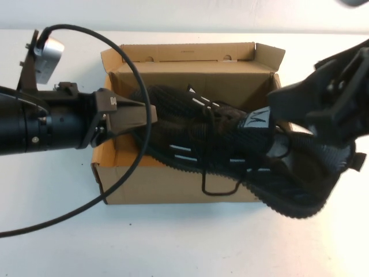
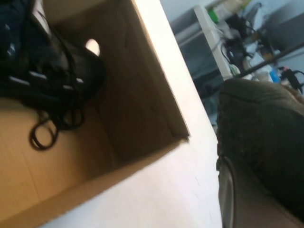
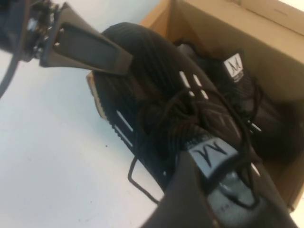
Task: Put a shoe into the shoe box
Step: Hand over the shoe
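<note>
I should use my right gripper to lift the shoe's heel [image 1: 305,184] back and line the shoe up over the box's opening [image 1: 245,95], because the heel is hanging past the box's front side.
An open cardboard shoe box [image 1: 173,186] stands mid-table. A black knit shoe [image 1: 230,144] lies slanted across its top, heel hanging over the front right corner. My left gripper [image 1: 147,112] is at the box's left end, shut on the shoe's toe; one finger [image 3: 90,45] lies over the toe. My right gripper [image 1: 278,128] is shut on the shoe's tongue, by the white logo tab [image 3: 209,152]. A second black shoe [image 3: 247,90] lies inside the box and also shows in the left wrist view [image 2: 52,61].
The box flaps [image 1: 268,55] stand open at the back. White table [image 1: 184,242] surrounds the box. A black cable [image 1: 124,167] from the left arm loops over the box's left front corner. Loose laces [image 1: 219,187] hang over the front wall.
</note>
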### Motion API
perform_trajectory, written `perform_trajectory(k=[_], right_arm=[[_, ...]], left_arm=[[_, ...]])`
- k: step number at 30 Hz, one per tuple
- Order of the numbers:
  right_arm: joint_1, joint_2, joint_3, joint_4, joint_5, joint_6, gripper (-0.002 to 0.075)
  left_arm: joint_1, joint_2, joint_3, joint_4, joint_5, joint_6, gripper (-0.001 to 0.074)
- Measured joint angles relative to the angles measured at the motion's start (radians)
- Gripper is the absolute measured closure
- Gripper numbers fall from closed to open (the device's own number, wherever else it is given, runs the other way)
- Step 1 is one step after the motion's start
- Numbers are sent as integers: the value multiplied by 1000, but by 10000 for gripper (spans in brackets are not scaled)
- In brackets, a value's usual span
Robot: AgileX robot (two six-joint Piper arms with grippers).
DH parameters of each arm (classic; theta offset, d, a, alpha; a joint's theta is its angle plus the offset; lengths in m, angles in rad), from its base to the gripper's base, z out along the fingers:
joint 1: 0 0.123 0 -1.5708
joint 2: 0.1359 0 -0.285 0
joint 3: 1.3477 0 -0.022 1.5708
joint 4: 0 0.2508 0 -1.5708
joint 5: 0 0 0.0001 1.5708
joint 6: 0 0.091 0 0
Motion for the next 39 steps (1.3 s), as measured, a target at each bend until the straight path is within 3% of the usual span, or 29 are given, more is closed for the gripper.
perform_trajectory(k=[4,9,14,19,29,39], right_arm=[[-82,-3,0,83,-2,17,242],[-268,-3,2,304,-27,-9,242],[-493,-5,82,694,-45,-162,242],[-652,-1,221,1053,-66,-324,242],[-678,67,350,1340,-142,-459,242],[-678,117,350,1372,-183,-472,242]], left_arm=[[0,0,0,-24,-49,28,624],[0,0,0,-97,-85,86,624],[0,0,0,-142,-100,140,624],[0,0,0,-148,-115,156,624],[0,0,0,-149,-109,172,624],[0,0,2,-179,-101,211,624]])
